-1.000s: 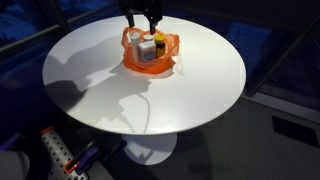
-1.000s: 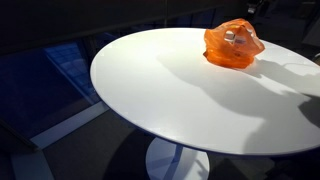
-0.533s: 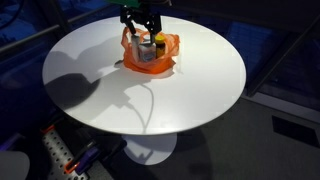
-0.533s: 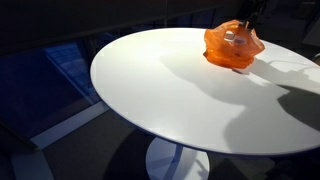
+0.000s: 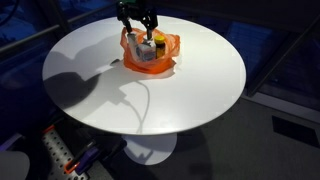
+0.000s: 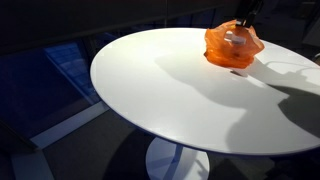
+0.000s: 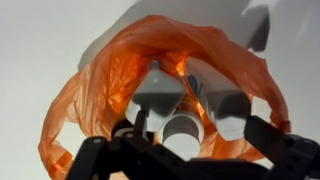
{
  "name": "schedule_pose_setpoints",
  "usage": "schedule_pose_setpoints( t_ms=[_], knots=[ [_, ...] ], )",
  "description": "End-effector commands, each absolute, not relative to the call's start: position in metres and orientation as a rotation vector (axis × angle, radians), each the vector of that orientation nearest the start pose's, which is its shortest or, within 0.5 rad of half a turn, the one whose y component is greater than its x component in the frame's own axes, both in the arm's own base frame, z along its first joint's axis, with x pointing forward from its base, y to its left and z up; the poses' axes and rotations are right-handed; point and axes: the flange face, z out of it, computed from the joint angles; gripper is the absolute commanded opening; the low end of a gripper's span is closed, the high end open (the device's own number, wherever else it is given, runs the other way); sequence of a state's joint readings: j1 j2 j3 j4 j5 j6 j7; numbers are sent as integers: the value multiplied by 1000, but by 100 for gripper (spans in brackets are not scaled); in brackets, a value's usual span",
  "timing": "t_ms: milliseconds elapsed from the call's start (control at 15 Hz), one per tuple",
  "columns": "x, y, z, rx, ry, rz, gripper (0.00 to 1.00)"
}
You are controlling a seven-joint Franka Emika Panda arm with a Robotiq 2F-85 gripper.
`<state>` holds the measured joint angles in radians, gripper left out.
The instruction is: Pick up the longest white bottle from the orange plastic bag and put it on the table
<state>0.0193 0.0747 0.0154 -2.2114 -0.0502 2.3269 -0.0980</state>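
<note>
The orange plastic bag's opening [image 5: 173, 45] is spread wide around the bottles, so the bag [image 5: 151, 66] will stay in place when I lift out the longest white bottle.
The orange plastic bag [image 5: 150, 55] sits on the far part of the round white table [image 5: 100, 85]; both also show in an exterior view, the bag [image 6: 233, 46] on the table [image 6: 170, 95]. In the wrist view the bag [image 7: 90, 95] is open below me. The round white top of a shorter bottle [image 7: 182, 132] stands upright between my fingers, with the longest white bottle leaning to the right of it. My gripper [image 7: 187, 82] is open, its two black fingers are just above the bottles in the bag. It shows from outside over the bag [image 5: 138, 22]. A yellow-labelled bottle [image 5: 158, 46] stands in the bag too.
The table edge curves round on all sides, with dark floor beyond. The arm's shadow [image 5: 70, 80] lies on the table top. The table's white base stands on the floor below the table.
My gripper has come down from above the bag, so that its fingers are now right at the bag's mouth, not yet around a bottle. The bag has not moved.
</note>
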Motion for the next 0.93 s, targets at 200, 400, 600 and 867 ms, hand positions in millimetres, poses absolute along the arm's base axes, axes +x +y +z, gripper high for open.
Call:
schedule_pose_setpoints(
  t_ms=[200,400,600,867],
  knots=[
    [542,27,366,-3171,-320,-101,100],
    [543,27,364,-3171,-322,-94,100],
    [543,27,361,-3168,-323,-84,100],
    [544,29,353,-3147,-345,-34,100]
  ],
)
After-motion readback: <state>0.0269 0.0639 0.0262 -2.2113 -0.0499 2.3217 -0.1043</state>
